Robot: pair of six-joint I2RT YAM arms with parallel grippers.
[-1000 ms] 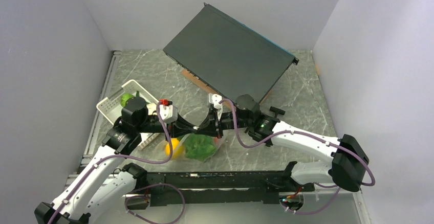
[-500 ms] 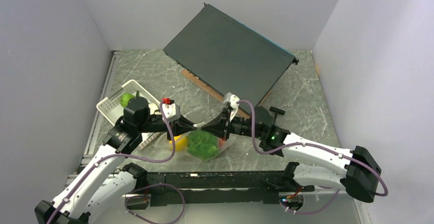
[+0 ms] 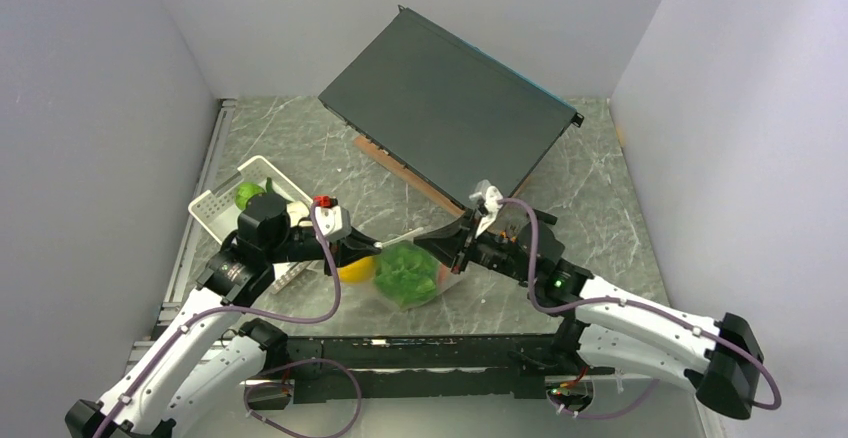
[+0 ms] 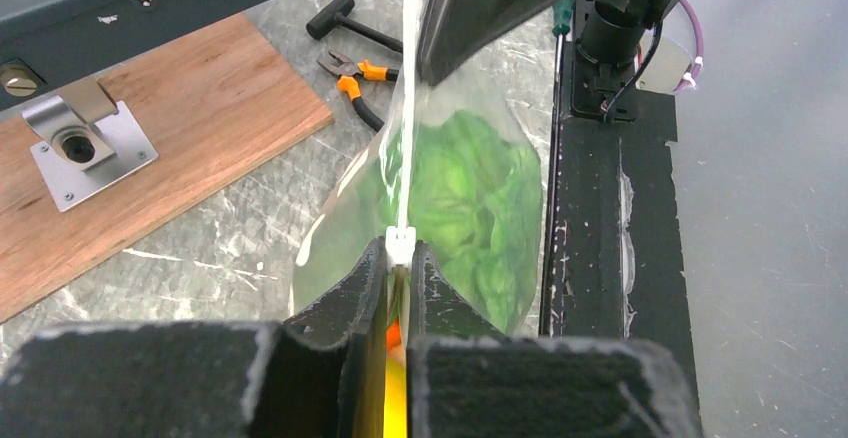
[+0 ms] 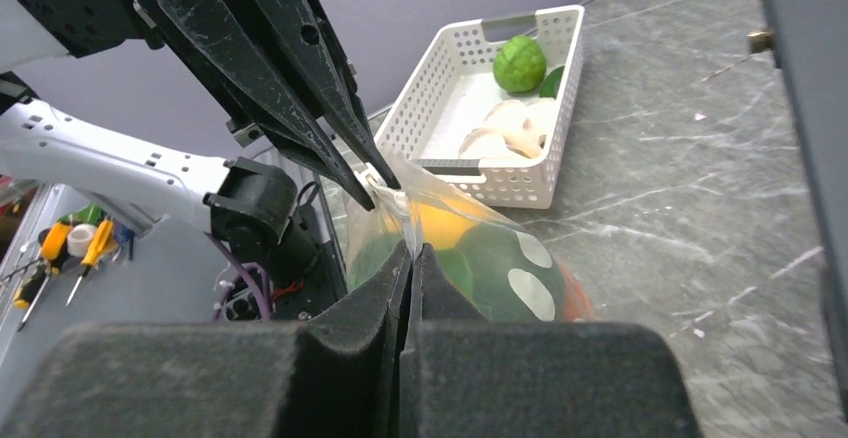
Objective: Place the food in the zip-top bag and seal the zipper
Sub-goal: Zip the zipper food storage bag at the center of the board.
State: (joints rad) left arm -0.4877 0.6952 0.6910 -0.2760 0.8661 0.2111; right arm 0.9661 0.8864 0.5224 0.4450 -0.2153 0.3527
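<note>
The zipper runs straight from the white end piece (image 4: 400, 244) in the robot's left gripper, so the right gripper should carry on and let go of the bag's top edge (image 3: 418, 232).
The zip-top bag (image 3: 408, 280), clear with white dots, hangs between my two grippers just above the table. Inside it are leafy lettuce (image 4: 470, 198), a yellow lemon (image 5: 440, 223) and an orange (image 5: 577, 303). My left gripper (image 3: 376, 248) (image 4: 402, 250) is shut on the left end of the zipper (image 4: 408, 118), at its white end piece. My right gripper (image 3: 432, 243) (image 5: 411, 250) is shut on the bag's top edge further along, facing the left one. The zipper runs taut between them.
A white perforated basket (image 3: 215, 208) at the left holds a round green fruit (image 5: 520, 63) and white mushrooms (image 5: 505, 128). A dark flat box (image 3: 450, 108) lies behind on a wooden board (image 4: 170, 108). Pliers (image 4: 352, 73) and a black T-handle tool (image 4: 345, 20) lie nearby. A black rail (image 3: 430, 353) runs along the near edge.
My right gripper has slid to the right along the bag's top edge, away from the left gripper. The bag has shifted slightly right. The left gripper has kept its hold.
</note>
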